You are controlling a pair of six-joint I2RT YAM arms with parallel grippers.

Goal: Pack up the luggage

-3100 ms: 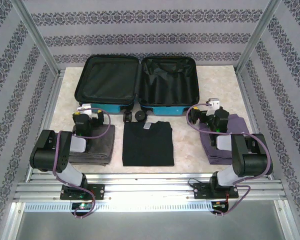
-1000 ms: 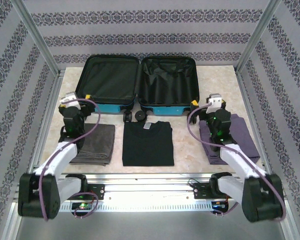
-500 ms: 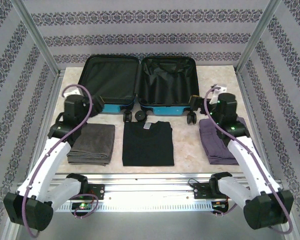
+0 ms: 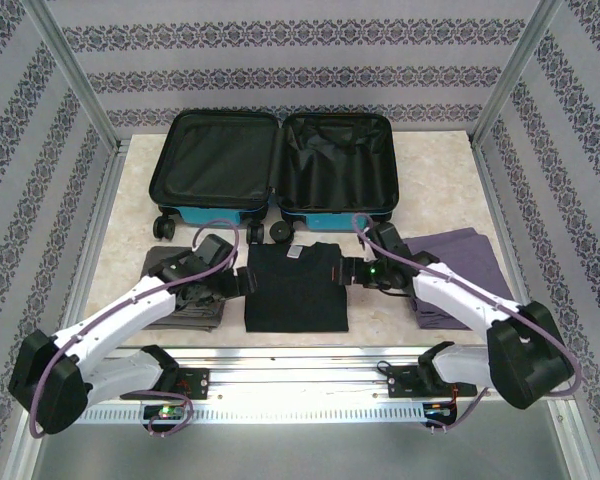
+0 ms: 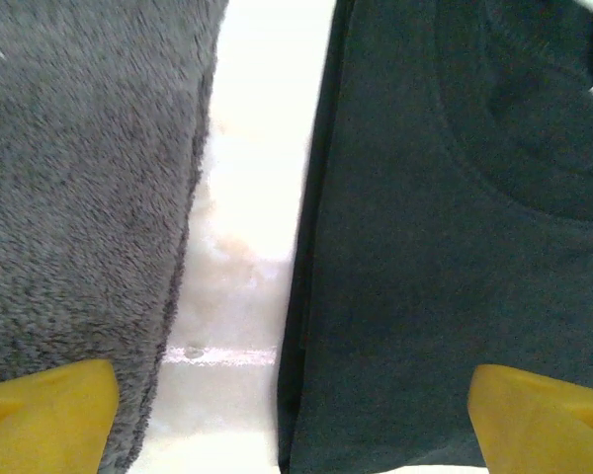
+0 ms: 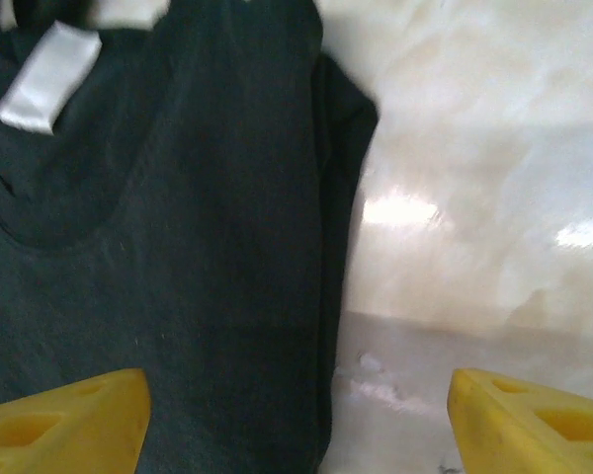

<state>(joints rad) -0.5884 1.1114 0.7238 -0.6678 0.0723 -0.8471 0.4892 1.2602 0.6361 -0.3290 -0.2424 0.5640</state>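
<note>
The folded black shirt should buckle into soft folds at its middle when the robot carries it into the luggage, because its limp neckline lies between the robot's grippers.
The luggage, a turquoise suitcase, lies open at the back of the table with both black-lined halves empty. In front of it lies a folded black shirt. My left gripper stands open at the shirt's left edge. From the left wrist, the left gripper straddles that edge of the shirt, with a grey towel beside it. My right gripper stands open at the shirt's right edge. In the right wrist view, the right gripper spans the shirt and bare table. Nothing is held.
The grey towel lies left of the shirt, partly under my left arm. Folded purple clothes lie to the right. The suitcase's black wheels sit just behind the shirt. Metal frame posts and patterned walls enclose the table.
Both arms have swung from beside the suitcase's front corners inward and down to the black shirt's side edges. The right jaws have narrowed a little.
</note>
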